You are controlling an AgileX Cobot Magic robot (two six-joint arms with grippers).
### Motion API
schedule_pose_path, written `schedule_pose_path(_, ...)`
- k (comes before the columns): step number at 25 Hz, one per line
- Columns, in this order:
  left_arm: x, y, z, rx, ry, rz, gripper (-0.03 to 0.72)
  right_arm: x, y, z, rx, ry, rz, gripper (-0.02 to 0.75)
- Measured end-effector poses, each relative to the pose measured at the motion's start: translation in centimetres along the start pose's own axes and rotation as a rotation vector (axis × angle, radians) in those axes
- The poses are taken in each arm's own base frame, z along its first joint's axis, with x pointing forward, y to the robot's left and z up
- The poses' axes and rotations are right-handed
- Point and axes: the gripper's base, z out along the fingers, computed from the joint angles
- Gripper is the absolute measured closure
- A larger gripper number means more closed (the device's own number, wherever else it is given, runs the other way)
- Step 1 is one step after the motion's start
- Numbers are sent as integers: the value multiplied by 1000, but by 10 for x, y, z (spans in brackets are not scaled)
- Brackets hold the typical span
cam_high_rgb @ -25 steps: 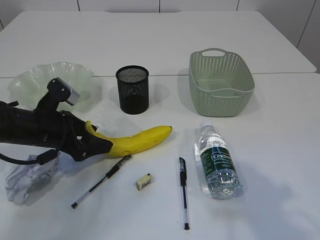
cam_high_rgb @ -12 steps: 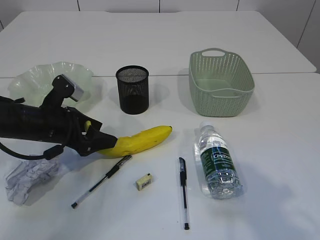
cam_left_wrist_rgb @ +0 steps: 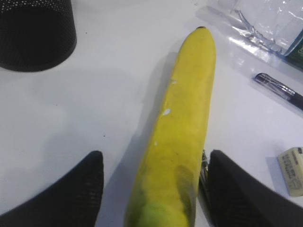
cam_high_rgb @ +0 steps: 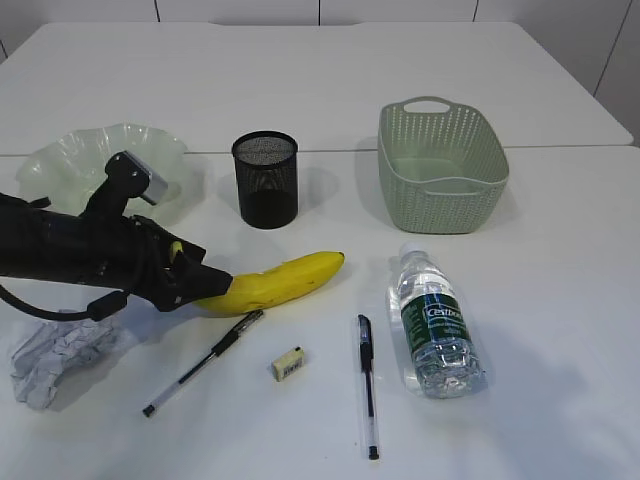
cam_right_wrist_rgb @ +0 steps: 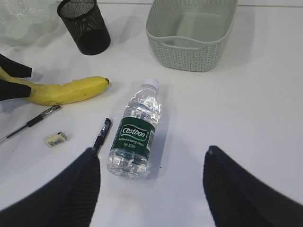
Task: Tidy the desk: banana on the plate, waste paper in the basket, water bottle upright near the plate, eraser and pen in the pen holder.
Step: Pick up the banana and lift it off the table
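Observation:
The ruffled glass plate [cam_high_rgb: 75, 168] is barely wider than the banana's length, so I expect the yellow banana [cam_high_rgb: 280, 282] to span nearly rim to rim when I lower it.
The yellow banana [cam_high_rgb: 280, 280] lies on the white table, also seen in the left wrist view [cam_left_wrist_rgb: 184, 118] and the right wrist view [cam_right_wrist_rgb: 66, 91]. My left gripper [cam_high_rgb: 200, 283] [cam_left_wrist_rgb: 154, 189] is open, its fingers straddling the banana's stem end with a gap on one side. The water bottle [cam_high_rgb: 433, 320] [cam_right_wrist_rgb: 137, 132] lies on its side. Two pens [cam_high_rgb: 200, 365] [cam_high_rgb: 366, 385] and the eraser [cam_high_rgb: 287, 364] [cam_left_wrist_rgb: 291, 163] lie in front. Crumpled paper [cam_high_rgb: 55, 350] is at the front left. My right gripper [cam_right_wrist_rgb: 151, 189] is open and empty above the table, near the bottle's base.
The ruffled glass plate [cam_high_rgb: 60, 165] stands at the back left behind my left arm. The black mesh pen holder [cam_high_rgb: 265, 180] [cam_left_wrist_rgb: 33, 33] is at the back centre. The green basket [cam_high_rgb: 440, 165] [cam_right_wrist_rgb: 189, 33] is at the back right, empty.
My left arm has shifted up and to the right along the banana's stem end, uncovering more of the crumpled paper. The banana has hardly moved.

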Motion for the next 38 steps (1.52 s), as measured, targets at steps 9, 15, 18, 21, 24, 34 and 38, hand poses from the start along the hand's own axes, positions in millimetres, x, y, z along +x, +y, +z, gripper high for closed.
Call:
schedule_pose_path(9, 1, 0, 0, -2, 9, -2, 251, 0, 0, 0, 1, -4, 0, 237)
schedule_pose_path(15, 4, 1, 0, -10, 50, -2, 251, 0, 0, 0, 1, -5, 0, 237)
schedule_pose_path(18, 5, 1, 0, -17, 59, -4, 241, 0, 0, 0, 1, -5, 0, 237)
schedule_pose_path(21, 6, 1, 0, -16, 64, 0, 238, -1, 0, 0, 1, -7, 0, 237)
schedule_pose_path(24, 6, 1, 0, -15, 66, 2, 253, -1, 0, 0, 1, -7, 0, 237)
schedule_pose_path(34, 5, 0, 0, -2, 60, -11, 409, -1, 0, 0, 1, -7, 0, 237)
schedule_pose_path(38, 4, -3, 0, 30, 43, -10, 418, -1, 0, 0, 1, -7, 0, 237)
